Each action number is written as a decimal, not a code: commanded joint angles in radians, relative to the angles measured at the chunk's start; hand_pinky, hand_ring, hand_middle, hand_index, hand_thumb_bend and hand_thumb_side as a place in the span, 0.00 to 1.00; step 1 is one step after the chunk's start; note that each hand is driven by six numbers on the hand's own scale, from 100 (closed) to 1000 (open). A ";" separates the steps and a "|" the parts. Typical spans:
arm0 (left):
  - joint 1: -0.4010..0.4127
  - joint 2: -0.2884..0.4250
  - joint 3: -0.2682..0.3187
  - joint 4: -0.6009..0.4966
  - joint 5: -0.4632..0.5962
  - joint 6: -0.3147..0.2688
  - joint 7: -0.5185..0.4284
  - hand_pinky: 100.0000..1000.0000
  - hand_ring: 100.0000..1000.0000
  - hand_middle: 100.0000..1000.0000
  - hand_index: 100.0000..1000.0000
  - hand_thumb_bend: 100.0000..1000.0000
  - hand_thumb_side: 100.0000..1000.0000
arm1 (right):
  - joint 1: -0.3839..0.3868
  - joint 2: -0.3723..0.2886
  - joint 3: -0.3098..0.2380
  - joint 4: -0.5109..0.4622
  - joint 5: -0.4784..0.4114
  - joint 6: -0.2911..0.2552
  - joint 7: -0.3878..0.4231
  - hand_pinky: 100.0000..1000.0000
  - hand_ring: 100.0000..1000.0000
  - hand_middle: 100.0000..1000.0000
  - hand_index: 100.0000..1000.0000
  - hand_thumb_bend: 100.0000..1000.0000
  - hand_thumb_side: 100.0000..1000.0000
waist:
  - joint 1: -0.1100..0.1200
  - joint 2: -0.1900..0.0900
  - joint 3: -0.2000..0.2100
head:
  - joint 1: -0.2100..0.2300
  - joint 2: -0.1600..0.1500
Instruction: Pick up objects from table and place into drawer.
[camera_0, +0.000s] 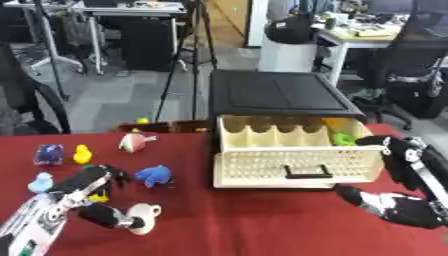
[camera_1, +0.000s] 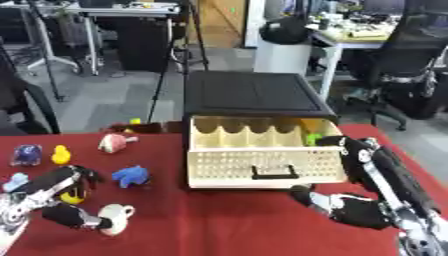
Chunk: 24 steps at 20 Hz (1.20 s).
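The cream drawer has a row of scooped pockets in it, so the white cup should stand upright in one of them when I lower the cup in.
The cream drawer (camera_0: 297, 165) with a black handle stands pulled open out of a black cabinet (camera_0: 278, 94). A yellow thing (camera_0: 335, 125) and a green thing (camera_0: 344, 139) lie in its right end. On the red table (camera_0: 245, 220) to the left are a purple toy (camera_0: 48, 153), a yellow duck (camera_0: 81, 154), a pink and white toy (camera_0: 134, 142), a blue toy (camera_0: 156, 175) and a light-blue toy (camera_0: 39, 182). My left hand (camera_0: 87, 187) is open over a small yellow thing (camera_0: 99, 198), its thumb touching a white cup-like thing (camera_0: 145, 217). My right hand (camera_0: 404, 165) is open beside the drawer's right front corner.
A small yellow thing (camera_0: 143, 120) sits at the table's far edge, left of the cabinet. Beyond the table are tripod legs (camera_0: 179, 55), office chairs (camera_0: 411, 75) and desks. Bare red cloth lies in front of the drawer.
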 joint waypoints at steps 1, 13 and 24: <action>-0.037 -0.006 0.013 0.031 -0.041 -0.015 0.006 0.53 0.50 0.59 0.78 0.80 0.40 | -0.012 -0.011 -0.004 -0.011 -0.008 -0.002 0.004 0.00 0.00 0.08 0.75 0.78 0.77 | 0.003 -0.007 -0.003 | 0.002 0.002; -0.052 -0.044 0.016 0.102 -0.123 -0.051 0.032 0.51 0.47 0.55 0.75 0.77 0.37 | -0.015 -0.004 0.001 -0.010 -0.006 -0.002 0.007 0.00 0.00 0.08 0.75 0.78 0.77 | 0.000 0.003 -0.010 | 0.004 0.002; -0.049 -0.051 0.016 0.116 -0.148 -0.057 0.037 0.43 0.38 0.45 0.65 0.67 0.35 | -0.016 -0.002 0.001 -0.011 -0.006 0.000 0.007 0.00 0.00 0.08 0.75 0.78 0.77 | 0.000 0.003 -0.012 | 0.002 0.003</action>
